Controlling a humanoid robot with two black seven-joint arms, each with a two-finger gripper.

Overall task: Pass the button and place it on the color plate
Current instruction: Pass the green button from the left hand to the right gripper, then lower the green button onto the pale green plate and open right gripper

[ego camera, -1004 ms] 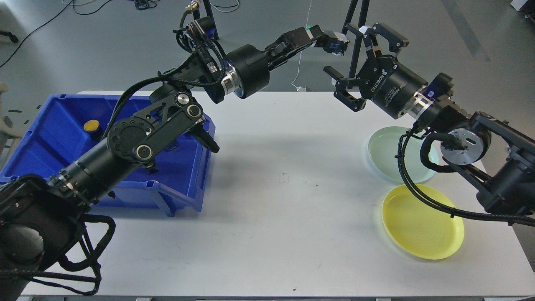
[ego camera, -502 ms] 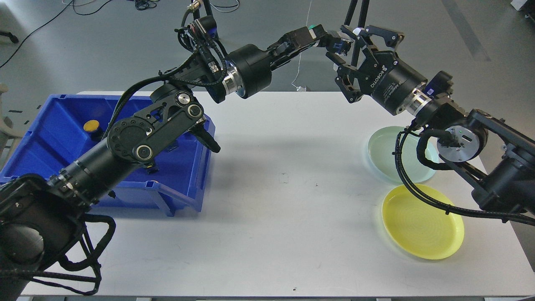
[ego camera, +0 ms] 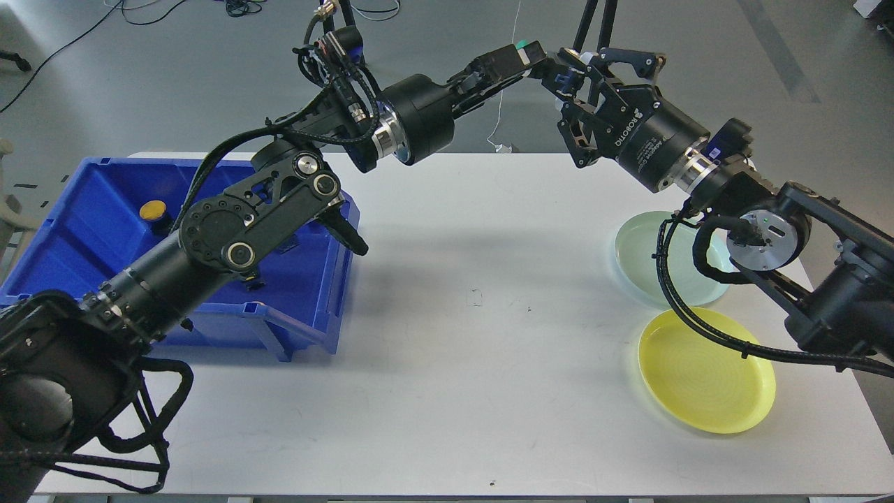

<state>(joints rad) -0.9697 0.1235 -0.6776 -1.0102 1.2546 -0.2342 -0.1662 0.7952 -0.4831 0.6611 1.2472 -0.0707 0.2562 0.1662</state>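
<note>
The button will show a full green cap when I carry it away, because a sliver of green (ego camera: 521, 45) peeks out at the ends of my left gripper's fingers.
My left gripper (ego camera: 550, 64) is held high beyond the table's far edge. It is shut on a small green button (ego camera: 567, 78), which is mostly hidden between the two grippers. My right gripper (ego camera: 569, 87) meets it from the right. Its jaws are closing on the button, one on each side. A yellow plate (ego camera: 705, 381) lies at the table's right front. A pale green plate (ego camera: 646, 255) lies just behind it, partly under my right arm.
A blue bin (ego camera: 307, 293) stands at the table's left, with a yellow button (ego camera: 152, 209) inside near its back wall. My left arm passes over the bin. A black tripod (ego camera: 594, 28) stands behind the grippers.
My right gripper has barely moved, but its jaws have closed on the button in my left gripper. My left arm has barely moved.
</note>
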